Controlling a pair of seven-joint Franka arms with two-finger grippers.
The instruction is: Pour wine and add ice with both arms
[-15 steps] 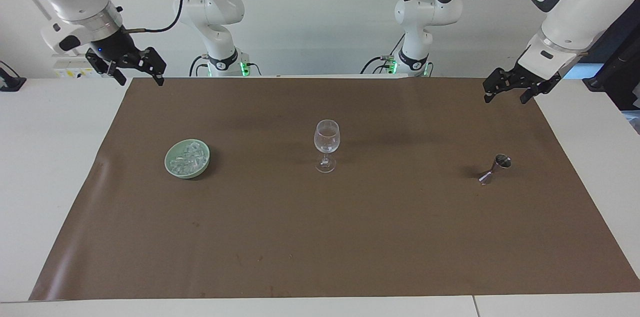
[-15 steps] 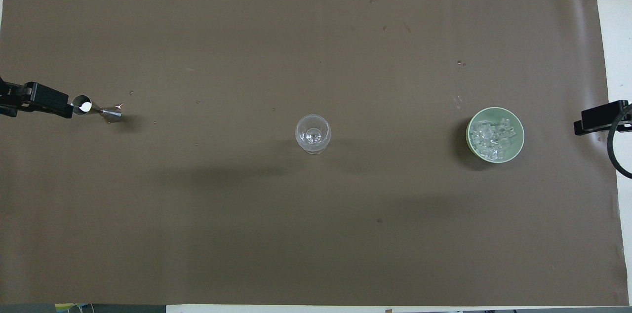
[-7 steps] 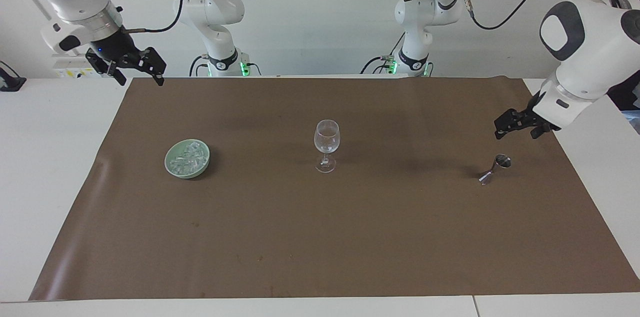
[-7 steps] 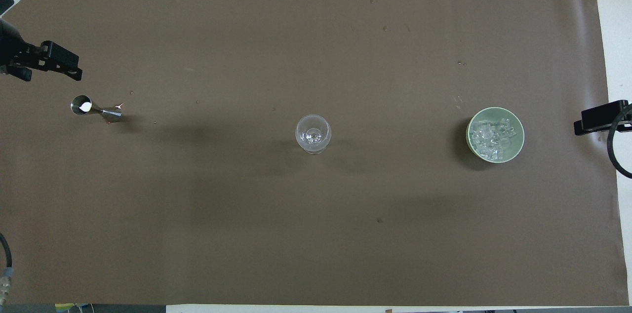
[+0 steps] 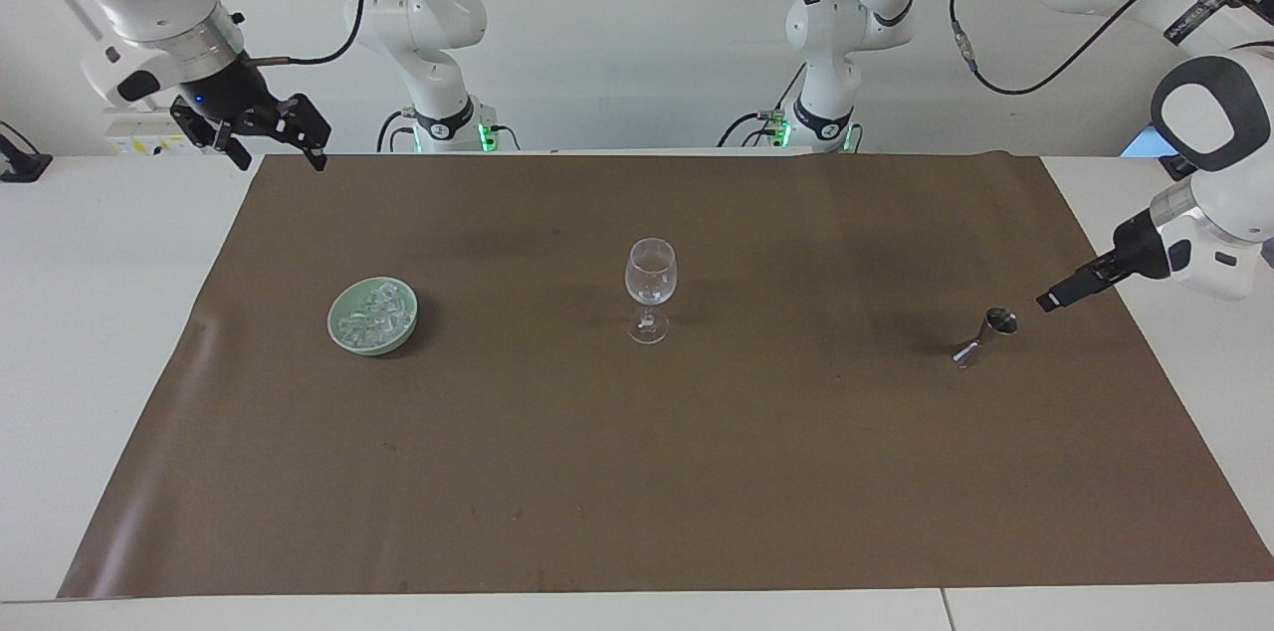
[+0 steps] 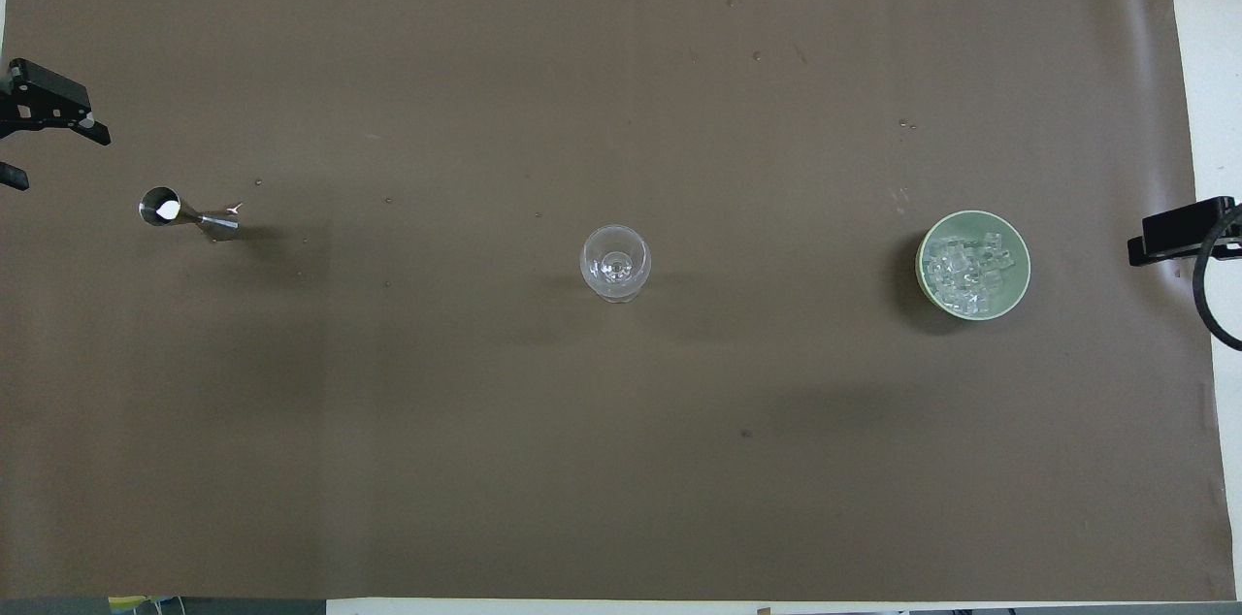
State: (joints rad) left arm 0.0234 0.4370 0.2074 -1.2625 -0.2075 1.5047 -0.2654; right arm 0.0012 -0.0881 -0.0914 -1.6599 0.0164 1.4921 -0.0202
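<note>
The small steel jigger should hold liquid that ripples when I lift it, because a sharp white reflection shines inside the jigger's opening.
A small steel jigger stands on the brown mat toward the left arm's end; no wine shows in it. My left gripper hangs open and low over the mat beside the jigger's top, apart from it. A clear stemmed wine glass stands upright mid-mat. The ice is heaped in a pale green bowl toward the right arm's end. My right gripper waits open, high over the mat's end by the bowl.
The brown mat covers most of the white table. Glass, bowl and jigger stand in one row with wide bare gaps between them. A black cable loops at the mat's edge by the right gripper.
The left arm swung down from high over the mat's short end to beside the jigger, and its gripper turned edge-on. The right arm, glass, bowl and jigger stayed put.
</note>
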